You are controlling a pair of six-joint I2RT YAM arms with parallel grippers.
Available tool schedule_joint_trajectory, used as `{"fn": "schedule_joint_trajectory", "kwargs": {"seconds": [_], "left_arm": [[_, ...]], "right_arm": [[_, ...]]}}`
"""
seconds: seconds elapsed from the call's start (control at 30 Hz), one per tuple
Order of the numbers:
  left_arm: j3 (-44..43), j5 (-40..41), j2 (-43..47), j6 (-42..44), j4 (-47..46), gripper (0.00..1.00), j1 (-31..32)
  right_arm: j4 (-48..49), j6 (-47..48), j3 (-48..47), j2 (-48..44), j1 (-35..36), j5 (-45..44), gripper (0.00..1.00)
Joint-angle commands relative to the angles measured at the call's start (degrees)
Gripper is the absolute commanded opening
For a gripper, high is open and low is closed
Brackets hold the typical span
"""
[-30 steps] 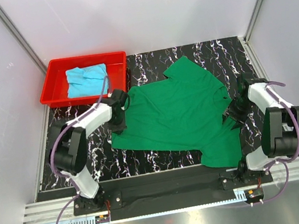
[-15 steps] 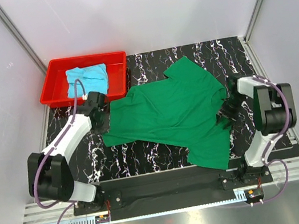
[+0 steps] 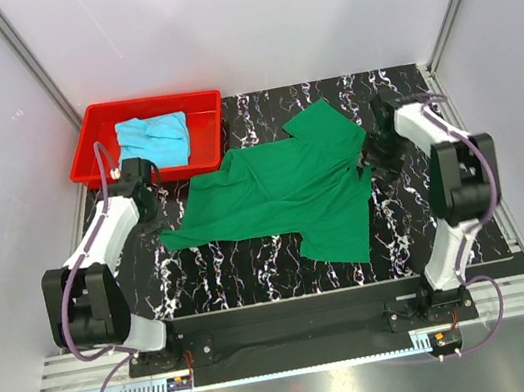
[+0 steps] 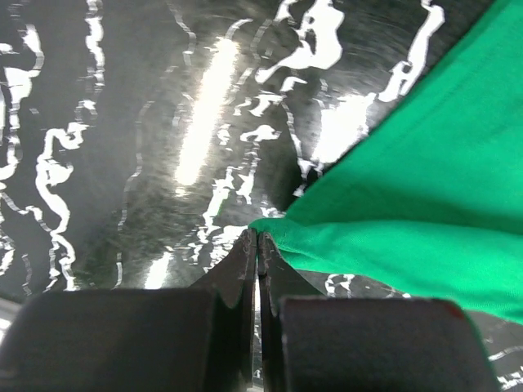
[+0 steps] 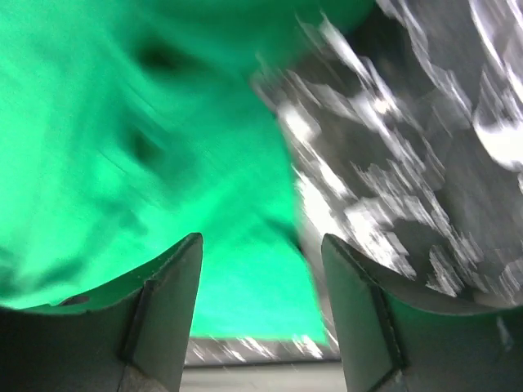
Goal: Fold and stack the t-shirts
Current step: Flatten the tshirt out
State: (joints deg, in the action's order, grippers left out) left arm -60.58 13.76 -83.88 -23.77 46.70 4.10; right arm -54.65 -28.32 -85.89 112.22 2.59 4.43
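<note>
I expect the cloth of the dark green t-shirt (image 3: 274, 179) to pull straight between my grippers and hang open when I lift, because loose creases (image 3: 320, 189) run across it.
The dark green t-shirt (image 3: 281, 188) lies crumpled across the middle of the black marbled table (image 3: 418, 219), its lower flap pointing at the front edge. My left gripper (image 3: 154, 223) is low over the table at the shirt's left corner. In the left wrist view this gripper (image 4: 257, 233) is shut, with the corner of the green cloth (image 4: 425, 163) pinched at its tips. My right gripper (image 3: 381, 150) hovers by the shirt's right edge. Seen from the right wrist, that gripper (image 5: 261, 241) stands open and holds nothing, over blurred green cloth (image 5: 122, 122). The light cyan t-shirt (image 3: 153, 139) lies bunched in the red tray (image 3: 149, 101).
The red tray sits at the back left corner of the table, close behind my left arm. White walls with metal posts close in the left, right and back sides. A metal rail (image 3: 300, 352) runs along the front by the arm bases.
My left gripper dragged the green shirt's left corner to the left. The right gripper opened, let go of the right sleeve and moved toward the back. The front part of the shirt shifted left.
</note>
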Motion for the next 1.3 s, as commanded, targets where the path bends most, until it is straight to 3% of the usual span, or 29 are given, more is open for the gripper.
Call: {"fn": "schedule_joint_trajectory", "kwargs": {"seconds": [0.0, 0.23, 0.33, 0.67, 0.93, 1.27], "left_arm": [[0.3, -4.5, 0.1, -0.3, -2.5, 0.0, 0.2], [2.9, -7.1, 0.7, -0.3, -3.5, 0.0, 0.4], [3.3, -7.5, 1.7, -0.1, -3.6, 0.0, 0.5], [4.1, -8.9, 3.6, -0.5, -3.6, 0.0, 0.7], [4.1, -9.2, 4.3, -1.2, -3.4, 0.0, 1.3], [3.5, -8.7, 4.9, -1.3, -3.1, 0.0, 1.8]], "right_arm": [[-6.8, 0.9, 9.7, -15.2, -0.2, -3.4, 0.68], [1.9, -11.3, 39.5, -33.5, 0.7, 12.6, 0.54], [5.2, -13.3, 44.2, -36.4, 1.3, 14.0, 0.5], [8.9, -13.8, 49.0, -33.3, 2.9, 14.1, 0.47], [9.4, -13.2, 48.5, -31.0, 4.0, 12.8, 0.4], [8.8, -16.2, 47.7, -28.2, 5.7, 11.6, 0.39]]}}
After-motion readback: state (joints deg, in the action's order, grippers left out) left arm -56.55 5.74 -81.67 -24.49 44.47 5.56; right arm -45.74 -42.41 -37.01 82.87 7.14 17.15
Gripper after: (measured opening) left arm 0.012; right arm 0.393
